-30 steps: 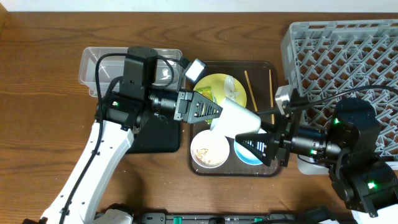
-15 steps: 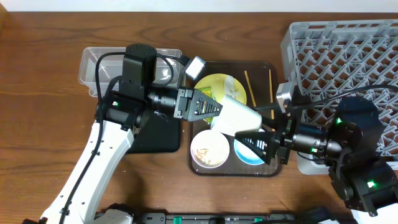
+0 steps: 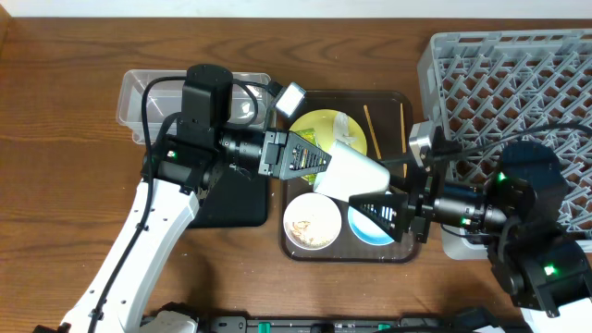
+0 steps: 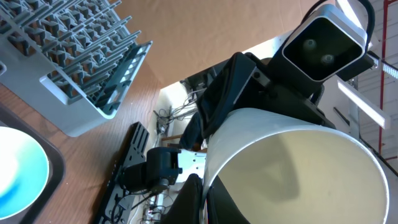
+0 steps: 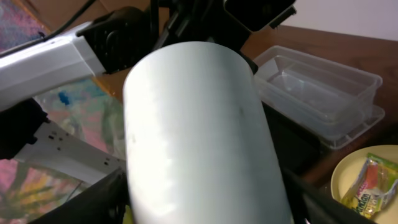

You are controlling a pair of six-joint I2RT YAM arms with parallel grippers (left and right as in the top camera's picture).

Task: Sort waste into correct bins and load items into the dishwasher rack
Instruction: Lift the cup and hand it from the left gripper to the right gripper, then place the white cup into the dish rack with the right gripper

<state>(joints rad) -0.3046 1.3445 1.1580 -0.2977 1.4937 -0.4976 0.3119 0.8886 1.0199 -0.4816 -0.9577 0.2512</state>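
Observation:
The robot's left hand has the white cup's rim (image 3: 326,174) in its fingers across from the dishwasher rack (image 3: 490,111), so that hand should let go and leave the right hand to take the cup over to the rack.
A white cup (image 3: 356,174) hangs tilted over the brown serving tray (image 3: 347,254). My left gripper (image 3: 319,165) is shut on its rim, one finger inside the cup (image 4: 298,168) and one outside. My right gripper (image 3: 363,196) straddles the cup's body (image 5: 199,137), with a finger pressed against each side. On the tray lie a yellow-green plate (image 3: 319,125) with a green-and-orange wrapper (image 3: 308,139), a white bowl (image 3: 311,224) with food scraps, a light blue bowl (image 3: 365,229) and two chopsticks (image 3: 369,132). The grey dishwasher rack (image 3: 518,83) stands at the right.
A clear plastic tub (image 3: 148,97) sits at the back left, and a black tray (image 3: 236,199) lies in front of it, partly under my left arm. The rack's corner (image 4: 81,68) is close to my right arm.
My right gripper has slid slightly left along the cup and its fingers have drawn in against it. The left gripper has kept its hold.

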